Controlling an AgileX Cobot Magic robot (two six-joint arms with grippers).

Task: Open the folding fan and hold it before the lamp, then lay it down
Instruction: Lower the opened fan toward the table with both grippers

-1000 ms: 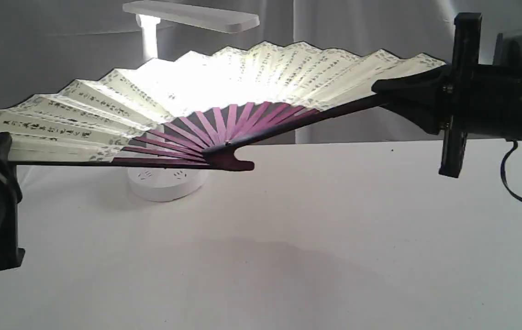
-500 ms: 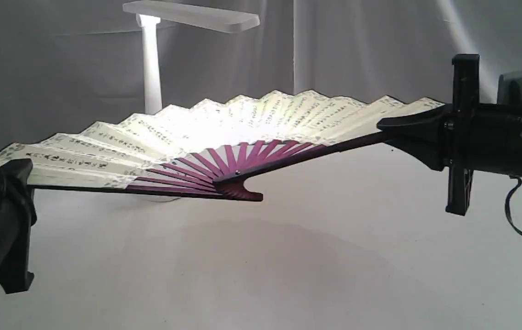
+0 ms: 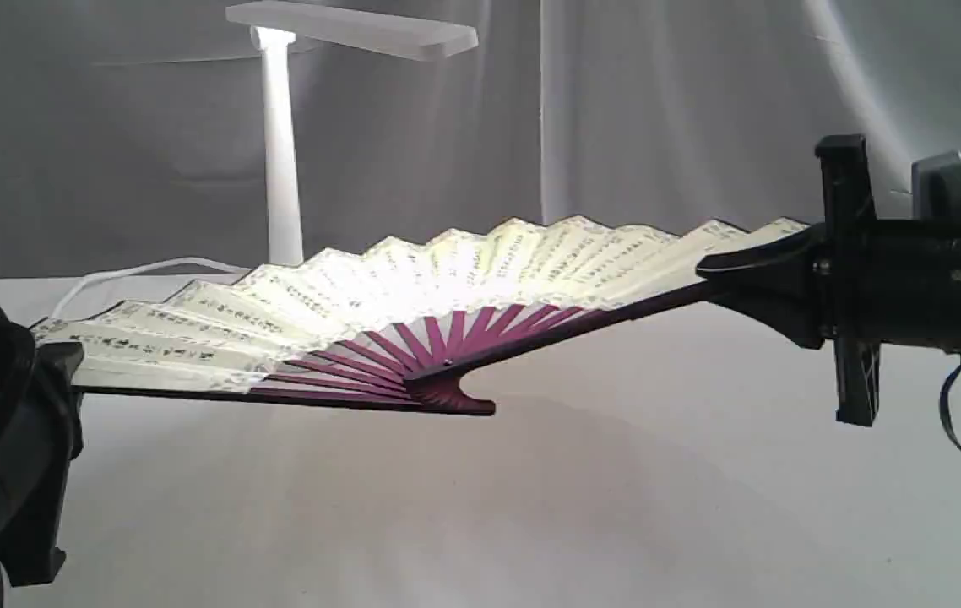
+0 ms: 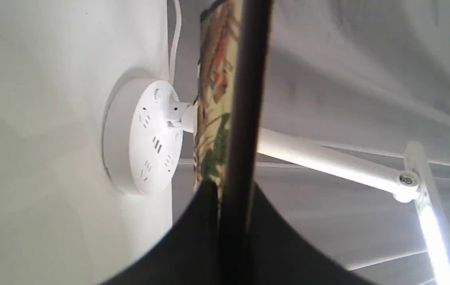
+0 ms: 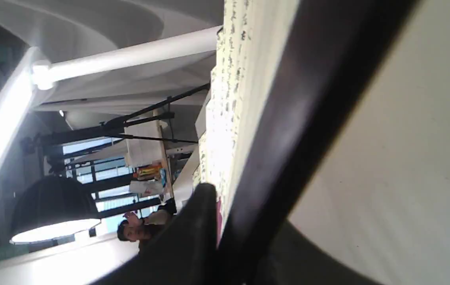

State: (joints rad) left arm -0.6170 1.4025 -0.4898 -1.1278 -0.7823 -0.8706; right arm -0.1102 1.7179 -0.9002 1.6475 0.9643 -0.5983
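Note:
I can see the folding fan hangs spread wide (image 3: 437, 279) above the clear white table (image 3: 507, 507), so my left gripper should keep lowering its guard until they meet, then release.
The folding fan (image 3: 413, 283) is spread wide open, cream pleats with black writing and maroon ribs meeting at a pivot low over the white table. My left gripper (image 3: 54, 376) is shut on its left guard, which the left wrist view shows as a dark strip (image 4: 241, 118) between the black fingers. My right gripper (image 3: 721, 270) is shut on the right guard, seen again in the right wrist view (image 5: 288, 130). Behind the fan stands the white lamp (image 3: 278, 152), lit, with its bar head above and its round base (image 4: 146, 134) on the table.
The lamp's white cord (image 3: 134, 272) runs along the table behind the fan's left end. Grey cloth drapes (image 3: 658, 110) close off the back. The white table (image 3: 531, 507) stretches in front of the fan.
Both grippers have come down with the open fan. It has dropped from in front of the lamp's stem to low over the table, tilting flatter, and the lamp's stem is now uncovered.

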